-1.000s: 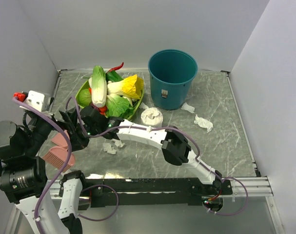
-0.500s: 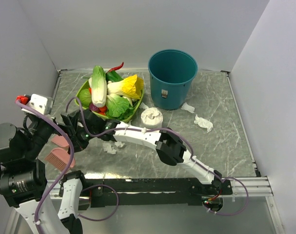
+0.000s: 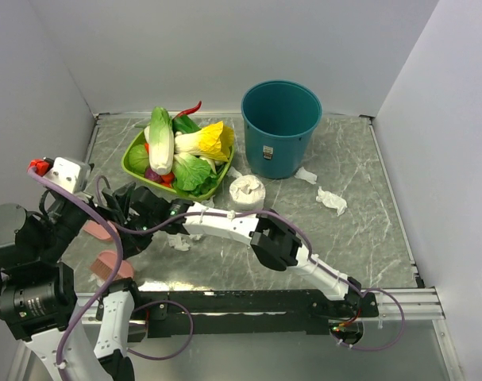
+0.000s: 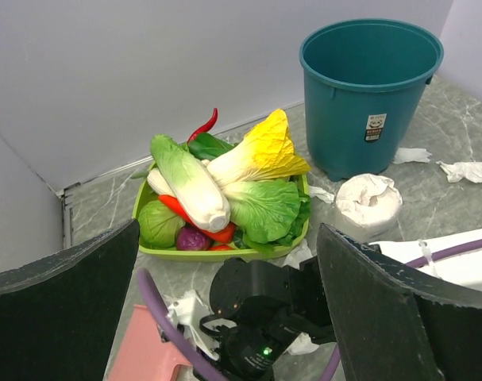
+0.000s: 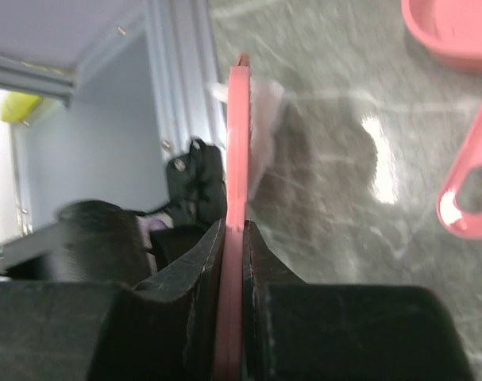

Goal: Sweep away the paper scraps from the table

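Observation:
The brush in my right gripper is crowding the dustpan (image 3: 111, 266), so I should move the brush back toward the tissue roll (image 3: 247, 193) before my left gripper takes the dustpan.
Paper scraps (image 3: 177, 240) lie on the grey marble table (image 3: 225, 262) below the tray, and more lie right of the bin (image 3: 330, 198). My right gripper (image 3: 132, 236) reaches far left and is shut on a pink brush (image 3: 107, 266). The right wrist view shows the brush (image 5: 237, 159) edge-on between closed jaws, pointing at the table's metal rim. A pink dustpan (image 3: 96, 229) lies beside it and shows in the right wrist view (image 5: 455, 32). My left gripper (image 3: 123, 205) hangs open and empty above the right wrist. In the left wrist view, scraps (image 4: 185, 305) lie beside a pink piece (image 4: 145, 357).
A green tray of vegetables (image 3: 136, 165) stands at the back left. A teal bin (image 3: 280, 127) stands at the back centre. An upright white tissue roll (image 3: 247, 190) is between them. The right arm (image 3: 233, 224) spans the table's middle.
My right gripper has moved down, carrying the pink brush with it. The left arm has shifted slightly. The scraps have not moved.

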Robot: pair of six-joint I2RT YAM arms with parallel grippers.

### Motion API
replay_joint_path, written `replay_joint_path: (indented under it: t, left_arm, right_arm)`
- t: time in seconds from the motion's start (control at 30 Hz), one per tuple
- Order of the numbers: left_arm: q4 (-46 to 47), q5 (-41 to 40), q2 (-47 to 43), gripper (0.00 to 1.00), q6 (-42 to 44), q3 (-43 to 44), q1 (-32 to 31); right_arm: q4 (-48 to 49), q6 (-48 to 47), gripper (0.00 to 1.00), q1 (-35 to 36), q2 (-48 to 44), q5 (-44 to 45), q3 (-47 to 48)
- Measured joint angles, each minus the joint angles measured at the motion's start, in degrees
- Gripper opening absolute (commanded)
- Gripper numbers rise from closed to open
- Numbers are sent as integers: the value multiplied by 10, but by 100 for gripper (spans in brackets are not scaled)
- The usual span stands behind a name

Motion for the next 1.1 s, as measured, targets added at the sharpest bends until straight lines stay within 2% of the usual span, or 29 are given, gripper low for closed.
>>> replay_joint_path:
  t: [0.1,0.2,0.47,0.73,0.93,1.1]
  left_arm:
    - [4,4,0,96,0,-4,0]
    - [8,4,0,96,-3,-9,0]
    - [15,3,0,96,-11,-10,0]
    - [12,-3,0,96,-9,-9,0]
    - [16,-64,0,96,-23,22,0]
    - [30,-155,-7,96,-34,37,1]
  right_arm:
    - [-5,-15,0,0,-4,3,-29]
    - [-4,-33,0,-3,-34,3,-97]
    - [-19,-118,0,-29,-256,19,-359]
    - [-72,-201,0,-77,-443,42,-549]
    - [-102,-252,0,-150,-531,25,-562]
    - [-75,-261,0,-166,-524,7,-482]
